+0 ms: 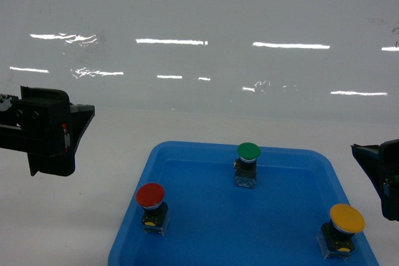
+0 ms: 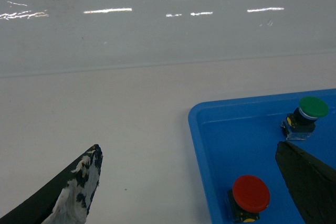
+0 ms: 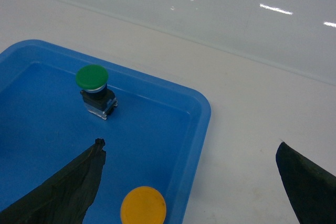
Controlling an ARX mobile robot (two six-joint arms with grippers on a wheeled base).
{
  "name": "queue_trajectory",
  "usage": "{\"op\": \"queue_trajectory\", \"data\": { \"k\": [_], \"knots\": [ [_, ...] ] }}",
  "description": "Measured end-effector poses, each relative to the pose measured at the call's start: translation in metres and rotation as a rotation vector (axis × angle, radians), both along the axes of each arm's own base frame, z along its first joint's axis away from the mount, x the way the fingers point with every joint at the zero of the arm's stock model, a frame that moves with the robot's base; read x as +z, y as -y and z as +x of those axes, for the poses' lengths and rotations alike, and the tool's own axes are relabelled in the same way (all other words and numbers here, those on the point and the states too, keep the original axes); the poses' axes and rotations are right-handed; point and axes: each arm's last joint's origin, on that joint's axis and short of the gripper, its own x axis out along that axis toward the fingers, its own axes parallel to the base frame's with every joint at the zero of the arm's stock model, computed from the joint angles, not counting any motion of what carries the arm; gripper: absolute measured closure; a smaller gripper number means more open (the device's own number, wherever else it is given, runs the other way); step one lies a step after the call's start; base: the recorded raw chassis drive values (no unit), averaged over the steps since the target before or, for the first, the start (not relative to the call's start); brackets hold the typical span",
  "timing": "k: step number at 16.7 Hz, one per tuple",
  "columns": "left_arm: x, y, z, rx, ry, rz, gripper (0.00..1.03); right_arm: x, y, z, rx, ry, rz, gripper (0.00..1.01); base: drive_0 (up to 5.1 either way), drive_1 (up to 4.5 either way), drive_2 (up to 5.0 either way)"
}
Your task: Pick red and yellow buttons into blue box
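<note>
I expect the yellow button (image 1: 340, 232) to tip onto its side when I release it into the blue box, because a wide cap (image 1: 347, 218) sits on a small base.
The red button (image 1: 150, 195) stands at the front left of a shallow blue tray (image 1: 249, 235), and the yellow button (image 1: 346, 218) stands at its front right. The blue tray is in view. My left gripper (image 1: 68, 134) hovers open and empty left of the tray. In the left wrist view the red button (image 2: 251, 193) sits low between the spread fingers of the left gripper (image 2: 188, 148), nearer the right one. My right gripper (image 1: 381, 180) hangs open at the tray's right edge. In the right wrist view the right gripper (image 3: 189, 142) straddles the tray rim (image 3: 202, 114), above the yellow button (image 3: 143, 205).
A green-capped button (image 1: 248, 151) stands at the tray's back middle, and shows as the green button (image 2: 313, 107) and the green button (image 3: 92, 76) in the wrist views. The tray rests on a white tabletop (image 1: 93, 216). A glossy grey wall (image 1: 199, 29) rises behind.
</note>
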Motion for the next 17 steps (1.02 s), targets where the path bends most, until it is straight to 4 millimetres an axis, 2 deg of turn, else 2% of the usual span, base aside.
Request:
{"op": "queue_trajectory", "data": {
  "k": [8,11,14,15,16,17],
  "knots": [
    [0.0,0.0,0.0,-0.001,0.002,-0.004,0.05,0.001,-0.004,0.001,0.008,0.022,-0.012,0.03,0.0,0.0,0.0],
    [0.0,0.0,0.0,-0.001,0.001,-0.004,0.05,-0.013,-0.012,0.005,0.063,-0.068,-0.04,0.03,0.0,0.0,0.0],
    [0.0,0.0,0.0,-0.001,0.001,-0.005,0.05,-0.02,-0.02,0.02,0.106,-0.121,-0.056,0.03,0.0,0.0,0.0],
    [0.0,0.0,0.0,-0.001,0.001,-0.005,0.05,-0.029,-0.023,0.029,0.121,-0.18,-0.065,0.03,0.0,0.0,0.0],
    [0.0,0.0,0.0,-0.001,0.001,-0.005,0.05,-0.047,-0.027,0.037,0.162,-0.274,-0.061,0.03,0.0,0.0,0.0],
    [0.0,0.0,0.0,-0.001,0.001,-0.005,0.05,-0.054,-0.031,0.042,0.172,-0.29,-0.067,0.03,0.0,0.0,0.0]
  ]
}}
